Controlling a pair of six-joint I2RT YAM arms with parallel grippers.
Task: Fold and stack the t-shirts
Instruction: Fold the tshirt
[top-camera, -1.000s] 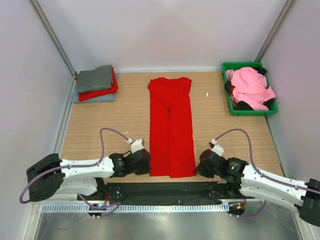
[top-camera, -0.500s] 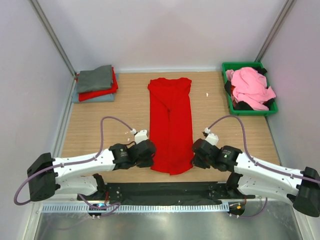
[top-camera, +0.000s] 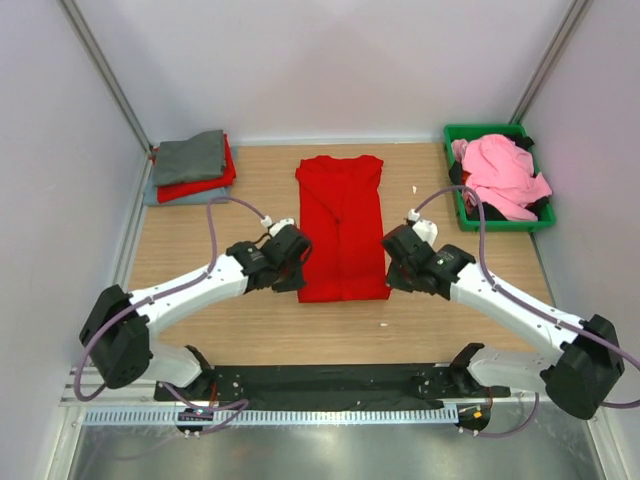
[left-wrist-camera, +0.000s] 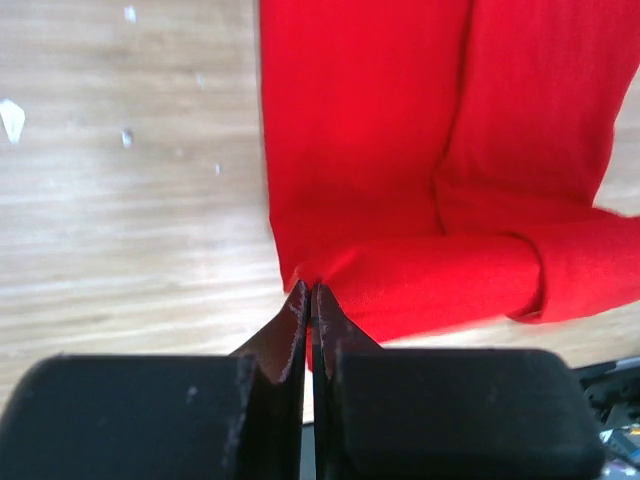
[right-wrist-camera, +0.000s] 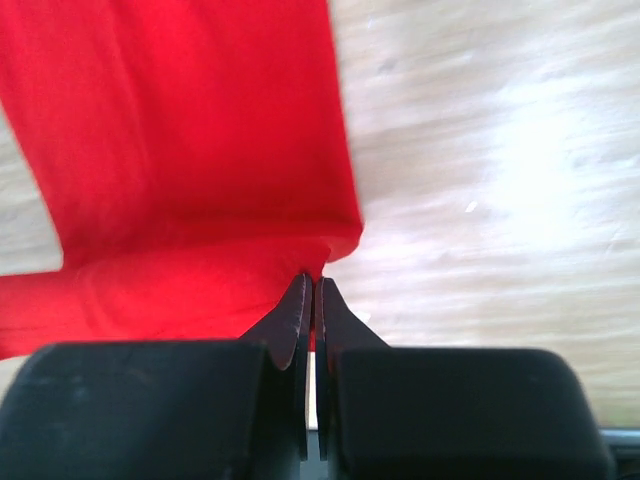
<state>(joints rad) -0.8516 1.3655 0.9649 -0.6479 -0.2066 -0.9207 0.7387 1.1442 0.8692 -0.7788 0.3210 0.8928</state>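
Note:
The red t-shirt is straight, and both hem corners (top-camera: 304, 296) are in my grippers. My left gripper should carry on moving toward the collar and let go at the t-shirt's middle (top-camera: 322, 234).
The large bright red t-shirt (top-camera: 342, 215) lies as a long strip down the middle of the table, collar at the far end. Its near end is lifted and curled over itself. My left gripper (top-camera: 298, 272) is shut on the hem's left corner, and my right gripper (top-camera: 390, 268) is shut on the right corner. In the left wrist view the left gripper (left-wrist-camera: 311, 290) pinches red cloth (left-wrist-camera: 360, 150) at its closed tips. The right wrist view shows the same for the right gripper (right-wrist-camera: 311, 280) on the red cloth (right-wrist-camera: 180, 130).
At the back left is a folded stack: a grey shirt (top-camera: 190, 155) on a red one (top-camera: 205, 184) on a blue-grey one (top-camera: 185, 197). A green bin (top-camera: 505, 226) at the back right holds a pink shirt (top-camera: 500, 170) and a dark one (top-camera: 487, 211).
Both grippers have carried the red shirt's near hem away from the table's front edge towards the collar. The strip now looks shorter, with its near part doubled over.

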